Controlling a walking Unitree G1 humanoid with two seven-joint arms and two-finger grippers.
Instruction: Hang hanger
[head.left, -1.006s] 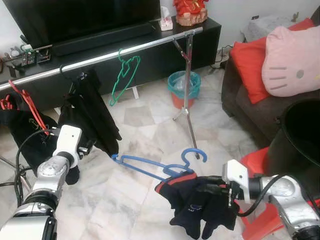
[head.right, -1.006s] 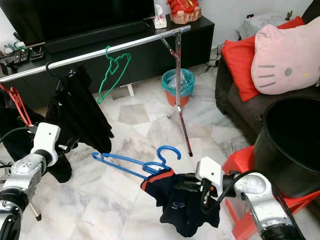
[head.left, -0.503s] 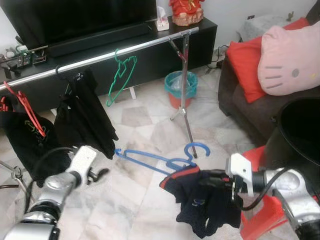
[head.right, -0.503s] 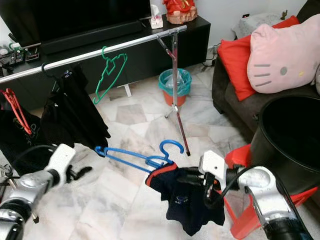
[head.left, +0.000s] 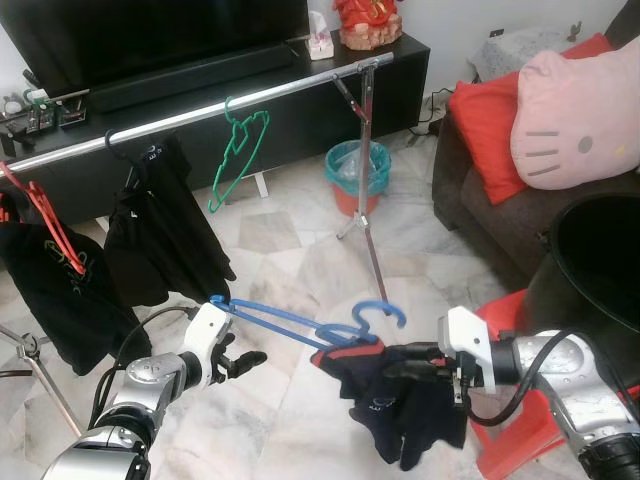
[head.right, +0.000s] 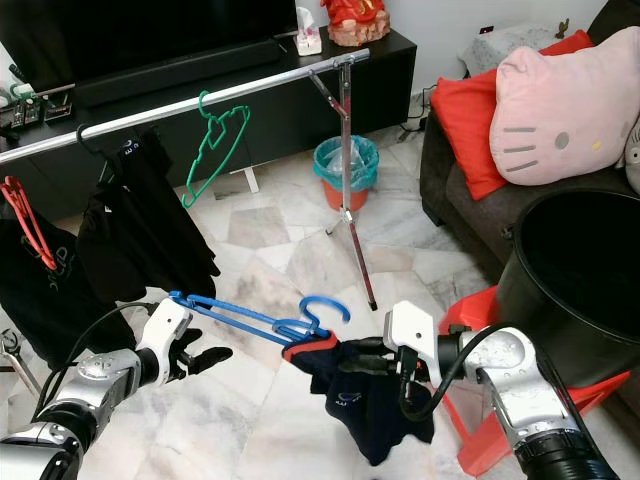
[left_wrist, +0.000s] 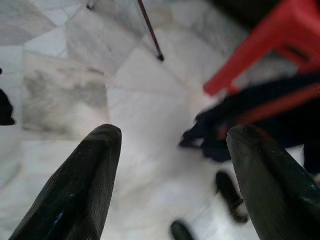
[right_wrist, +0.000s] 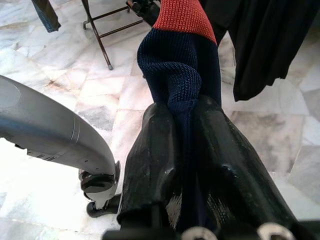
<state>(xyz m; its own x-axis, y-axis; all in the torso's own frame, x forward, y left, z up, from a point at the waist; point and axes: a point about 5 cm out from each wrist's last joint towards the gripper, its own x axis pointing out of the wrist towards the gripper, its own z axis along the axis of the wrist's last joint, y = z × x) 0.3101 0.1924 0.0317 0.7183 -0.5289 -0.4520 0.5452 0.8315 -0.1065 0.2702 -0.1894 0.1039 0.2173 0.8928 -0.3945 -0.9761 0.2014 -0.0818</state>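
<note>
My left gripper will pull, and because the limp navy garment (head.left: 405, 407) hangs bunched below the hook, its red collar (head.left: 350, 350) will then spread into a wide opening.
A blue hanger (head.left: 285, 320) hangs tilted above the floor, threaded into a dark navy garment (head.left: 405, 405) with a red collar. My right gripper (head.left: 398, 362) is shut on that garment's collar; in the right wrist view its fingers (right_wrist: 155, 135) squeeze the navy cloth (right_wrist: 180, 60). My left gripper (head.left: 243, 360) is open, low over the floor, just under the hanger's left end and apart from it. Through the left wrist view the garment (left_wrist: 270, 110) lies beyond the spread fingers (left_wrist: 85, 185). The silver rail (head.left: 200, 112) carries a green hanger (head.left: 238, 150), black clothes (head.left: 165, 235) and a red hanger (head.left: 45, 225).
The rack's upright post (head.left: 372, 200) stands between me and a teal wastebasket (head.left: 358, 172). To the right stand a black bin (head.left: 600, 265), a red stool (head.left: 510, 445) and a sofa with a pink cushion (head.left: 575, 110). A dark TV stand (head.left: 300, 95) is behind the rail.
My left arm has dropped from beside the hung black clothes to a spot under the blue hanger's left end. The right gripper has kept its hold on the garment. The camera shifted a little.
</note>
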